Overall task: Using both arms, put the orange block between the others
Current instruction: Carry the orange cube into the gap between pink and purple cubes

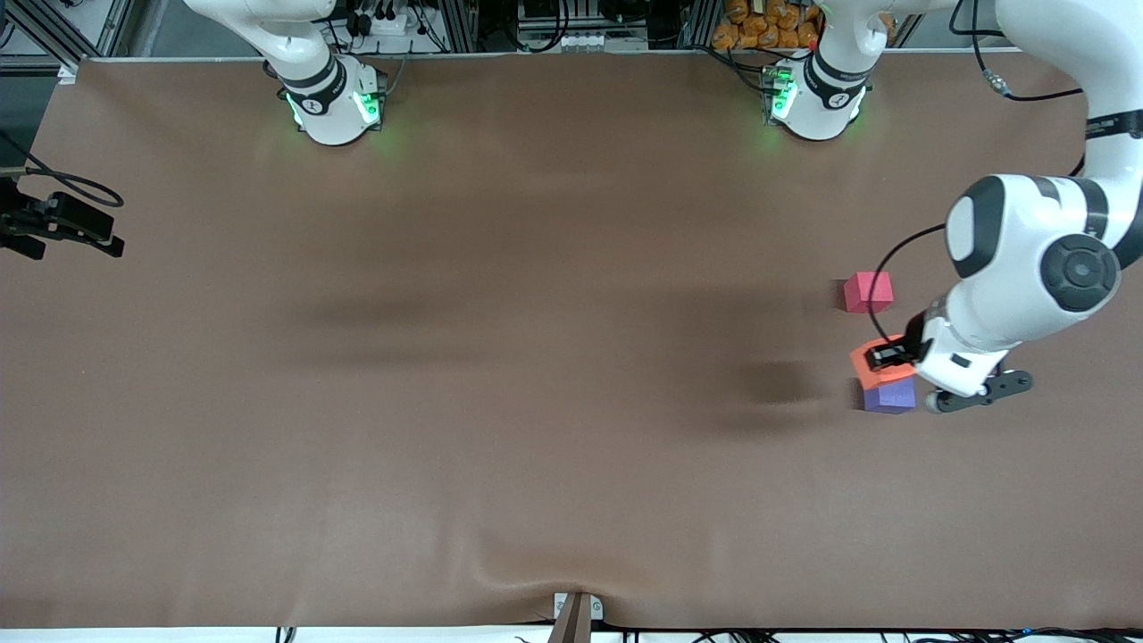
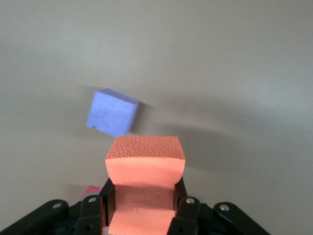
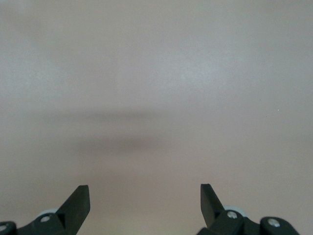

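My left gripper is holding the orange block (image 1: 863,368) crooked to the purple-blue cube. I should turn the block straight before I lower it into the gap (image 1: 866,327).
My left gripper (image 1: 888,355) is shut on the orange block (image 1: 868,359), which it holds in the air close above the purple-blue cube (image 1: 890,395). In the left wrist view the orange block (image 2: 145,159) sits squeezed between the black fingers (image 2: 182,205), with the purple-blue cube (image 2: 112,112) on the table a little apart from it. The pink-red cube (image 1: 868,291) rests farther from the front camera than the purple-blue one, with a gap between them. My right gripper (image 3: 144,191) stands open over bare table with nothing between its fingers; that arm waits.
A brown cloth (image 1: 500,375) covers the table. A black device with a cable (image 1: 58,228) sits at the edge at the right arm's end. A small clamp (image 1: 576,616) grips the cloth at the edge nearest the front camera.
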### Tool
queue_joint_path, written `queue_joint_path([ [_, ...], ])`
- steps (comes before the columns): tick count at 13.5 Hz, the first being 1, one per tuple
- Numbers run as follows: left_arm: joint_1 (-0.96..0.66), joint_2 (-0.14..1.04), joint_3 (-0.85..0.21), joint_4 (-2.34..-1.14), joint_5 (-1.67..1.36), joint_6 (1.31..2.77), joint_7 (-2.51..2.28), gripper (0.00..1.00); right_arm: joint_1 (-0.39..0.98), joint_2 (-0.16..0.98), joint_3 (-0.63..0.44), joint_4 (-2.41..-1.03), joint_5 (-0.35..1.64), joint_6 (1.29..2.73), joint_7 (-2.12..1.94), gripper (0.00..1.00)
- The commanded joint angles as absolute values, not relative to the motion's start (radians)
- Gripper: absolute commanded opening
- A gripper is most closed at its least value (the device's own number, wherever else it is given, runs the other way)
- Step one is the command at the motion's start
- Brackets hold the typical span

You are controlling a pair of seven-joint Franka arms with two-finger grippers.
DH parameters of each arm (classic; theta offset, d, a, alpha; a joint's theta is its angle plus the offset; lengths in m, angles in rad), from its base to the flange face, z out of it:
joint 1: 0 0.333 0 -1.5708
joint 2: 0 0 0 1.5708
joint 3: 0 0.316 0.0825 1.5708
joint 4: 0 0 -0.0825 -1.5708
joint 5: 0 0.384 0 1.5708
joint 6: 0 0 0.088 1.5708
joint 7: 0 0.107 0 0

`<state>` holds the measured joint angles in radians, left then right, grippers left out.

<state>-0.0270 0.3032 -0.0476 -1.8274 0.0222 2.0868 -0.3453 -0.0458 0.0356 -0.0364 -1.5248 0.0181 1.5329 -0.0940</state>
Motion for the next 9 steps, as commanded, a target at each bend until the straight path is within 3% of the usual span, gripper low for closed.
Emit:
queue_joint_path([
  [1,-0.018,0.191,-0.064,-2.047,0.045,2.224,-0.347,0.26,-0.063,0.031,-0.04,-1.522,0.026,1.522,-0.107,1.0],
  [4,0.043,0.149,-0.064,-2.143,0.046,2.246,-0.15,0.26,-0.072,0.032,-0.038,-1.522,0.028,1.528,-0.104,1.0],
  [9,0.161,0.17,-0.069,-2.148,0.044,2.249,0.072,0.28,-0.064,0.031,-0.035,-1.522,0.035,1.52,-0.095,1.0],
])
